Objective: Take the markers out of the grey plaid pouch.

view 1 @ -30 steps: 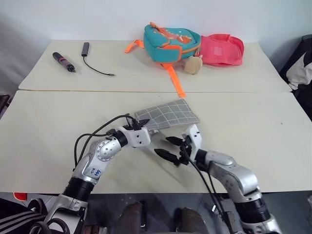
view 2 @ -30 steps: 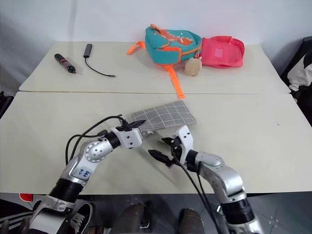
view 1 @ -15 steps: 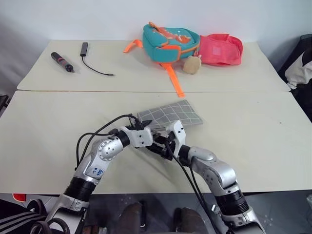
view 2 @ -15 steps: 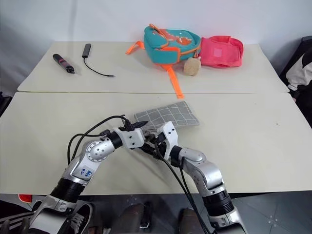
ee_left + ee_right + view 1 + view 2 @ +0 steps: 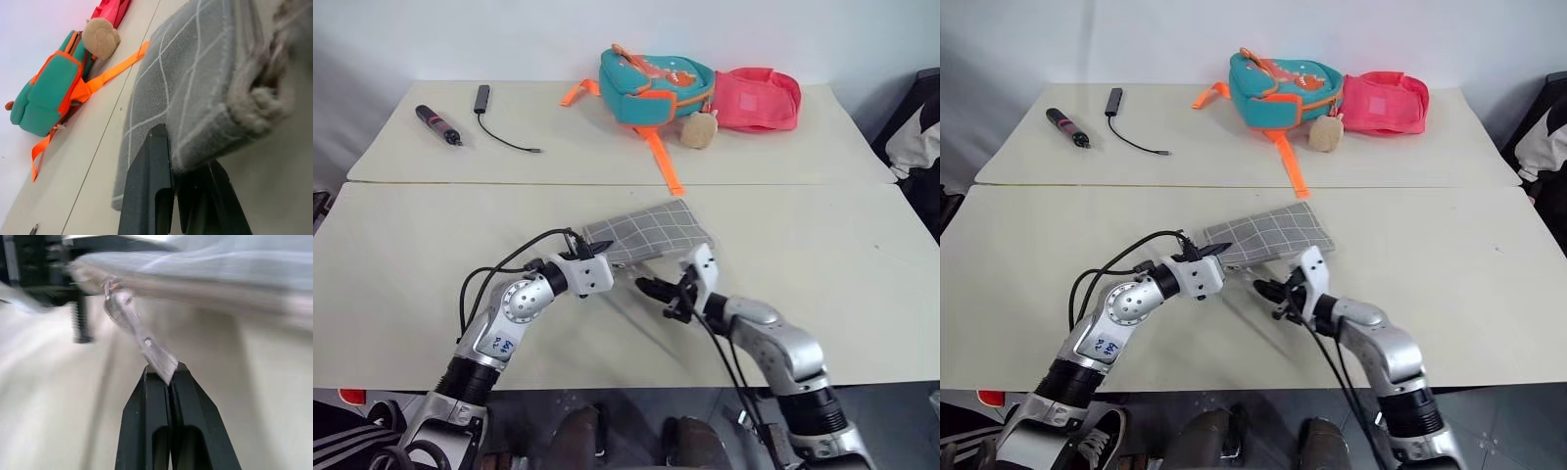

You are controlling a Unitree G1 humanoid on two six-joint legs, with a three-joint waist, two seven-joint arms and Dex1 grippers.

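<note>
The pouch's corner (image 5: 611,261) is held firmly by my left gripper, so my right gripper should keep pulling the zipper pull along until it gets to the pouch's other end (image 5: 705,241), then let go.
The grey plaid pouch (image 5: 651,230) lies in the middle of the near table, its near-left end lifted off the surface. My left gripper (image 5: 599,249) is shut on that end's corner; in the left wrist view the fabric (image 5: 205,73) sits pinched between the black fingers (image 5: 155,161). My right gripper (image 5: 648,288) is just right of it, shut on the pouch's zipper pull (image 5: 146,346), which stretches from the pouch's edge to the fingertips (image 5: 157,382). The markers are hidden.
On the far table lie a teal backpack (image 5: 656,83) with orange straps, a pink bag (image 5: 759,98), a tan plush ball (image 5: 700,129), a dark pen-like tool (image 5: 440,124) and a black cable (image 5: 504,132). A seam (image 5: 460,182) splits the two tables.
My right gripper was open a second ago; it moved in to the pouch's near end, shut on the zipper pull, and has drawn back to the right. The left gripper kept still.
</note>
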